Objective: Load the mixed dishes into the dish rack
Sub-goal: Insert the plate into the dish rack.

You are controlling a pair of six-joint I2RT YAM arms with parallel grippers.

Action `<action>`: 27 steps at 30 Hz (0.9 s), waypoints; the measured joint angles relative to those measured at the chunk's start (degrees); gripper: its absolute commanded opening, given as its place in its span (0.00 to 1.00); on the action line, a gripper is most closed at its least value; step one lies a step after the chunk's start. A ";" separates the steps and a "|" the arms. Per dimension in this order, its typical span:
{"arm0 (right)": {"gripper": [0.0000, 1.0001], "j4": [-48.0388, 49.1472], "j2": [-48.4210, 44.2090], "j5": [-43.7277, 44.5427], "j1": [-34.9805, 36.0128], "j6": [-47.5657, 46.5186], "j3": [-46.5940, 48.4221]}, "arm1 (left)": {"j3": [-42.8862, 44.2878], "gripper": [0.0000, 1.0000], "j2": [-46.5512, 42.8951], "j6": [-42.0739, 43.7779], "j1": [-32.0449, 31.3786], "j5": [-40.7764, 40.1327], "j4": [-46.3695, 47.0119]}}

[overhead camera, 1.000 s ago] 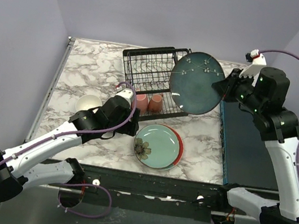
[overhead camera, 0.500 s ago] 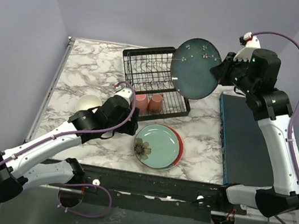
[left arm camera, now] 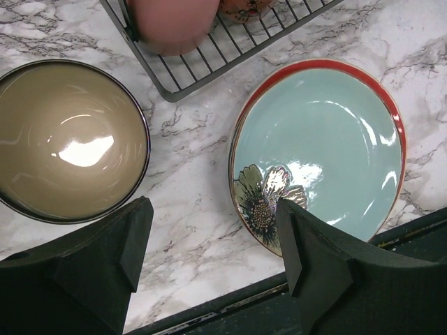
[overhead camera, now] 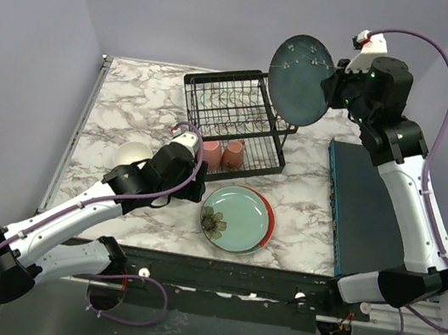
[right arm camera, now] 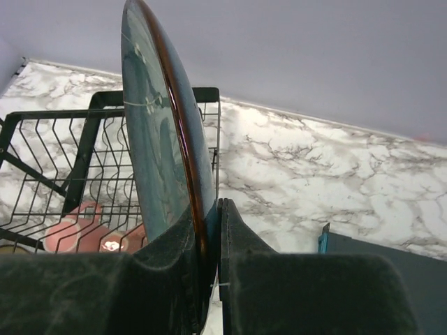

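Observation:
The dark teal-blue plate (overhead camera: 297, 78) is slanted broadside over the rack's corner, so next my right gripper first turns the plate in line with the rack's end wires (overhead camera: 278, 147) and then lowers it.
My right gripper (overhead camera: 332, 84) (right arm camera: 207, 209) is shut on the rim of the dark teal-blue plate (overhead camera: 301, 79) (right arm camera: 157, 125). It holds the plate upright in the air above the back right corner of the black wire dish rack (overhead camera: 231, 115) (right arm camera: 70, 150). Two pink mugs (overhead camera: 222, 154) (left arm camera: 171, 24) sit in the rack's lower tray. My left gripper (overhead camera: 186, 185) (left arm camera: 213, 223) hangs open over bare marble. It is between a dark bowl with a tan inside (left arm camera: 66, 139) and the pale green flowered plate (overhead camera: 231, 219) (left arm camera: 321, 146), which lies on a red plate (overhead camera: 270, 218).
The dark bowl (overhead camera: 133, 154) stands on the marble left of my left arm. A dark teal flat slab (overhead camera: 370, 218) (right arm camera: 377, 244) lies along the table's right side under my right arm. Walls close in the back and both sides.
My right arm has lifted the teal-blue plate up and back, turning it more upright over the rack's right side. The left arm has stayed put.

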 measured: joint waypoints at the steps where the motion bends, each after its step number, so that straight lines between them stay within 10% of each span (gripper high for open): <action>1: 0.00 0.31 0.46 1.01 0.72 -0.79 0.37 | 0.00 0.78 0.00 0.04 0.15 -0.02 0.00; 27: 0.00 24.30 6.62 29.16 16.90 -19.69 -0.26 | 0.00 0.78 0.02 0.20 1.29 -0.28 -0.17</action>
